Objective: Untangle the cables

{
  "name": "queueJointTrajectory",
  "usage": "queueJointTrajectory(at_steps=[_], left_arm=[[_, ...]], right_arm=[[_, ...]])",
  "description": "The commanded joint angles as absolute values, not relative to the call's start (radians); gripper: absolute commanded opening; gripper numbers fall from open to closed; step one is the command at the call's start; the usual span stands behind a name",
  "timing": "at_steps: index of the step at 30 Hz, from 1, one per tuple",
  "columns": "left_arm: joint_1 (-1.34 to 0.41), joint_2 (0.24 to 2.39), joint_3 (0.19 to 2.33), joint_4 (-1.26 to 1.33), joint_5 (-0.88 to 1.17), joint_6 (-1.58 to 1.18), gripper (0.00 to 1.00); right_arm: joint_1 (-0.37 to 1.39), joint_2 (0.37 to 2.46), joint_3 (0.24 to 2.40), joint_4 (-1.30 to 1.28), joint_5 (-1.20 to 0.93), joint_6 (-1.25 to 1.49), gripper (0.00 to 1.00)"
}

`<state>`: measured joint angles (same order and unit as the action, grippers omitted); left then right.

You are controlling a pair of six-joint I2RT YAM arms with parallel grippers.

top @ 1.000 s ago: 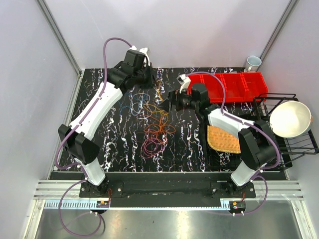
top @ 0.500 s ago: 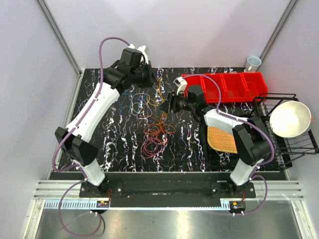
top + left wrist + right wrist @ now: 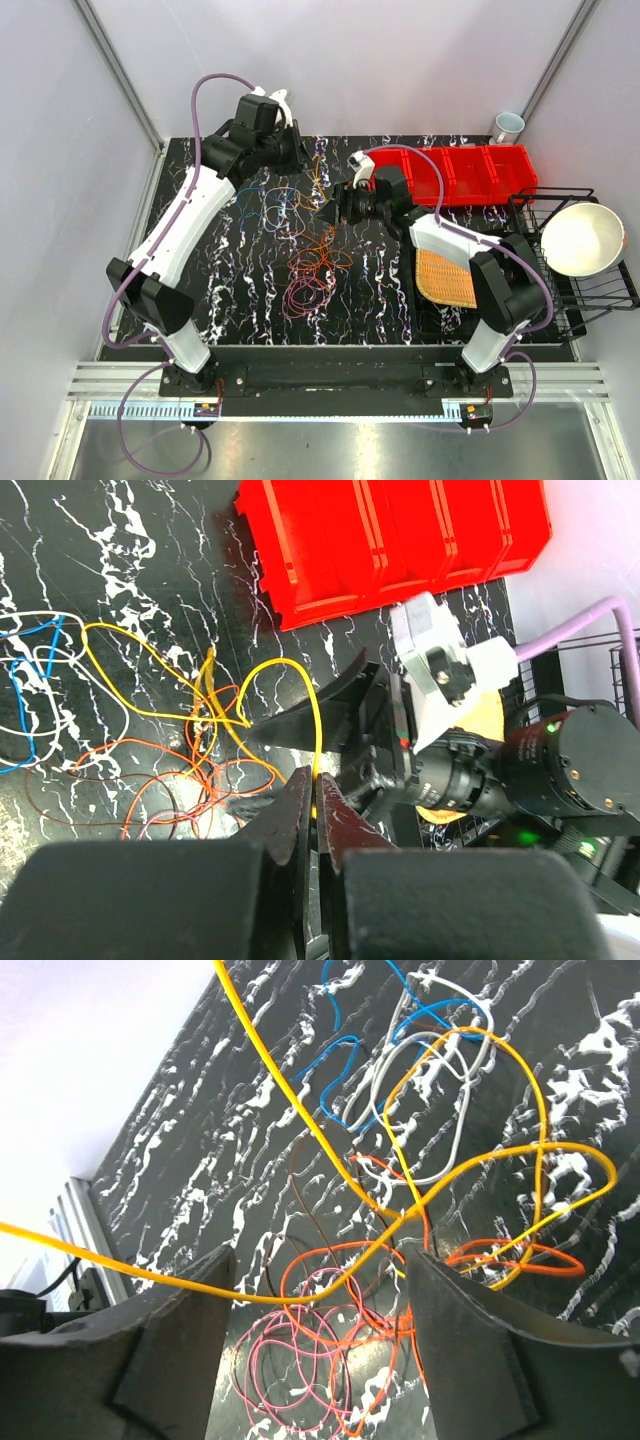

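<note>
The yellow cable's lower loops (image 3: 527,1248) lie across the orange-red cable, so next my right gripper grabs the yellow cable's raised part (image 3: 290,1299) and lifts it clear toward the red bins.
The cables (image 3: 308,250) lie tangled mid-table: blue (image 3: 268,205), yellow (image 3: 318,180), orange-red (image 3: 320,258) and pink (image 3: 305,293). My left gripper (image 3: 298,153) is at the back of the table, shut on the yellow cable (image 3: 316,720), which rises in a slack curve from the tangle into its tips (image 3: 314,785). My right gripper (image 3: 328,212) is open just right of the tangle, low over the table. In the right wrist view the yellow cable (image 3: 300,1120) runs across the gap between its fingers (image 3: 170,1330), above the pink (image 3: 300,1370) and orange-red (image 3: 400,1360) loops. Blue (image 3: 340,1070) and white (image 3: 430,1090) loops lie farther off.
Red bins (image 3: 460,172) stand at the back right, close behind the right wrist. A woven yellow mat (image 3: 445,280) lies under the right forearm. A wire rack (image 3: 600,290) with a white bowl (image 3: 580,240) stands at the right edge, a cup (image 3: 508,127) in the back corner.
My left gripper has drawn back and slightly left, holding the yellow cable. My right gripper has shifted a little left and back toward the tangle.
</note>
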<state>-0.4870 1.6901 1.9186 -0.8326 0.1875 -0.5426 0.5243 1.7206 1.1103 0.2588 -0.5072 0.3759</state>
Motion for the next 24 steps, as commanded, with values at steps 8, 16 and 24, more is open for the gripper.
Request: queueJointTrajectory(at_steps=[8, 16, 24], left_arm=[[-0.466, 1.646, 1.945, -0.808, 0.225, -0.532, 0.02], [-0.466, 1.632, 1.95, -0.808, 0.255, -0.535, 0.03], [-0.465, 1.634, 1.968, -0.81, 0.296, -0.543, 0.03]], right_arm=[[0.535, 1.681, 1.221, 0.118, -0.422, 0.318, 0.78], [0.535, 1.75, 1.272, 0.169, -0.448, 0.304, 0.79], [0.543, 1.812, 1.319, 0.189, -0.462, 0.308, 0.67]])
